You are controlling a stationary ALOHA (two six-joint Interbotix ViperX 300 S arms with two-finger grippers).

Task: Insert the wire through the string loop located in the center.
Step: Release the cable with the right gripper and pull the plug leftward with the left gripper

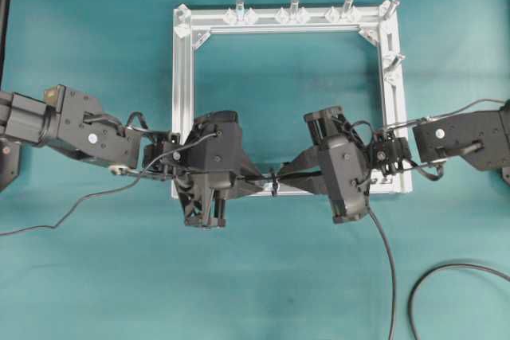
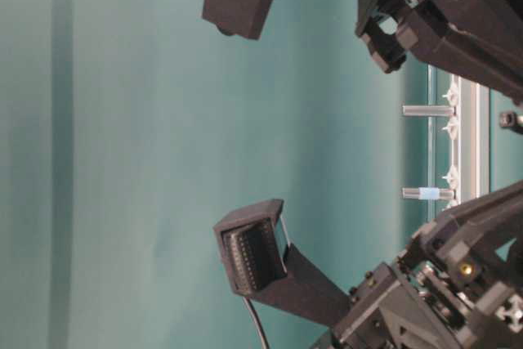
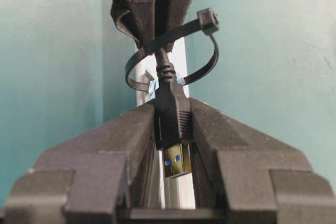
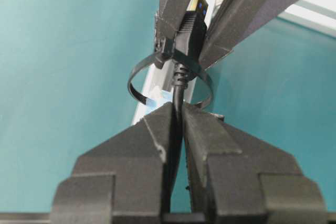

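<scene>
I need to open my right gripper and move it back before my left gripper pulls the plug (image 3: 173,113) farther through, because my right gripper is clamping the wire (image 4: 178,96) behind the zip tie loop.
The wire's black plug (image 3: 172,124), gold tip pointing at the camera, is clamped between the fingers of my left gripper (image 3: 172,113). Behind the plug, the thin black wire (image 3: 164,65) runs through the loop (image 3: 207,66), a black zip tie fixed to the silver frame bar (image 3: 178,198) with pale blue tape. Past the loop, my right gripper (image 4: 177,109) is shut on the wire (image 4: 178,85). In the right wrist view the loop (image 4: 137,92) circles the wire just in front of the plug (image 4: 190,32). Overhead, the left gripper (image 1: 261,181) and right gripper (image 1: 285,177) meet at the loop (image 1: 273,181).
The square aluminium frame (image 1: 182,77) lies on teal cloth, with upright pegs (image 1: 294,7) along its far bar and at the right corner. Black cables (image 1: 386,260) trail over the cloth at the bottom right. A thin grey cable (image 1: 72,209) runs off to the left.
</scene>
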